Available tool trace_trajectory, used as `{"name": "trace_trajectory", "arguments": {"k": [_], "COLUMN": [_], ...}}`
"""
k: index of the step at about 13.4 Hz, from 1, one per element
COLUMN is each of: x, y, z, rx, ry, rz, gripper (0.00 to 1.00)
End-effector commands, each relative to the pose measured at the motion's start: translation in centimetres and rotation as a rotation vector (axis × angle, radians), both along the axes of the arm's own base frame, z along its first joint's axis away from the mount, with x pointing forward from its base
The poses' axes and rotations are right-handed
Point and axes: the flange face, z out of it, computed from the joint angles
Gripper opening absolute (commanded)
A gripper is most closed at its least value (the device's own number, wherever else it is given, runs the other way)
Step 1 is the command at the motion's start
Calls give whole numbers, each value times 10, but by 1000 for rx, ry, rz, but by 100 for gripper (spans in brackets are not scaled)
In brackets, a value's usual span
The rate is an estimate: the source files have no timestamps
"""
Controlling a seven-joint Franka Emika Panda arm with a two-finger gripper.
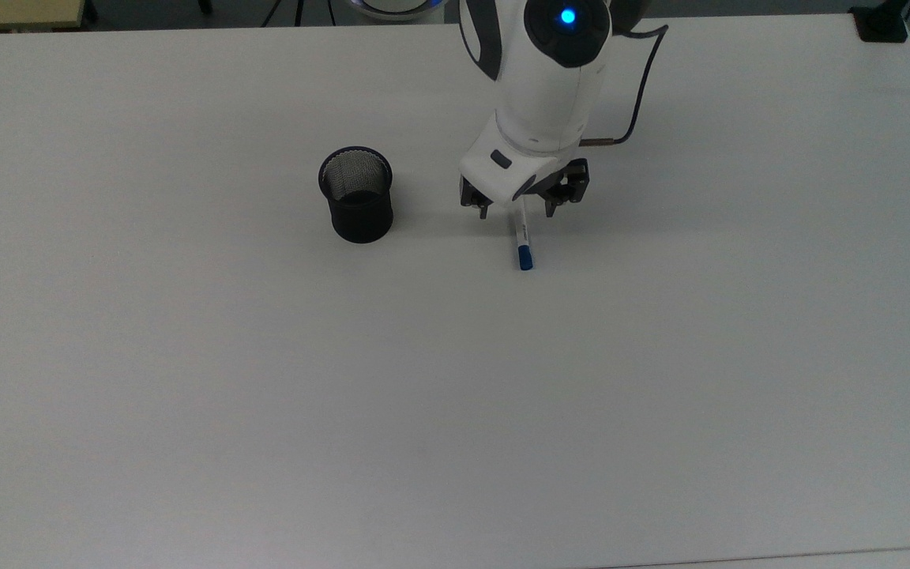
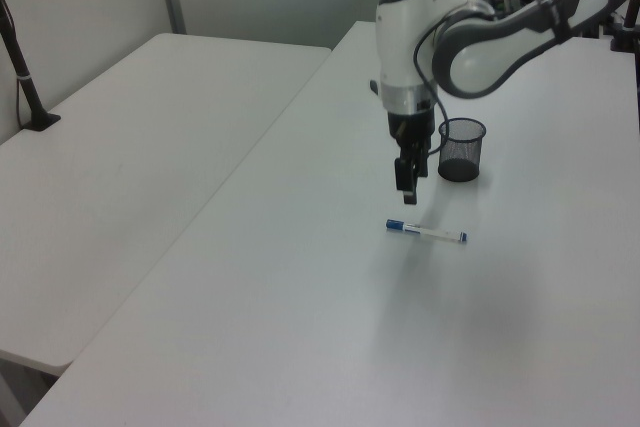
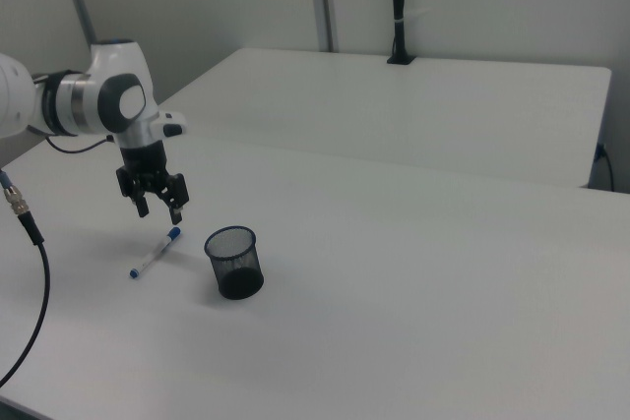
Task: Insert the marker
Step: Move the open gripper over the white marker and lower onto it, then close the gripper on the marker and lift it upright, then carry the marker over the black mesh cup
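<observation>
The marker looks longer than the black mesh cup's height [image 2: 460,151], so the blue cap [image 2: 395,225] will lean above the cup's rim when the robot puts the marker in.
The marker [image 1: 524,246] lies flat on the white table [image 1: 455,411], its blue cap toward the top view's bottom and its far end hidden under my hand. My gripper [image 1: 516,213] hangs open above it, one finger on each side of the barrel in the top view. In the left view the gripper [image 2: 408,190] is a little above the marker [image 2: 427,233], not touching it. The right view shows the open gripper [image 3: 159,213] over the marker [image 3: 156,252]. The black mesh cup [image 1: 356,194] stands upright and empty to the top view's left, also seen as cup [image 2: 461,149] and cup [image 3: 233,263].
A second white table [image 2: 130,157] adjoins this one. A black clamp post [image 2: 20,57] stands at its edge, seen also as the post [image 3: 397,7]. A black block [image 1: 881,24] sits at the table's corner. A loose cable [image 3: 25,272] hangs near my arm.
</observation>
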Motion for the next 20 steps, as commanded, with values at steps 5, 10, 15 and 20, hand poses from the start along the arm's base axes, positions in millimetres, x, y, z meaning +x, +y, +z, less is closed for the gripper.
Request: {"name": "trace_trajectory", "arguments": {"k": [5, 10, 15, 20], "x": [6, 10, 21, 13], "y": [22, 20, -22, -102], "z": [-61, -56, 40, 118], "rx": [-27, -18, 18, -3], "ry": [-24, -47, -187, -305], "rz": [-20, -25, -92, -174], "gripper": [40, 5, 6, 6]}}
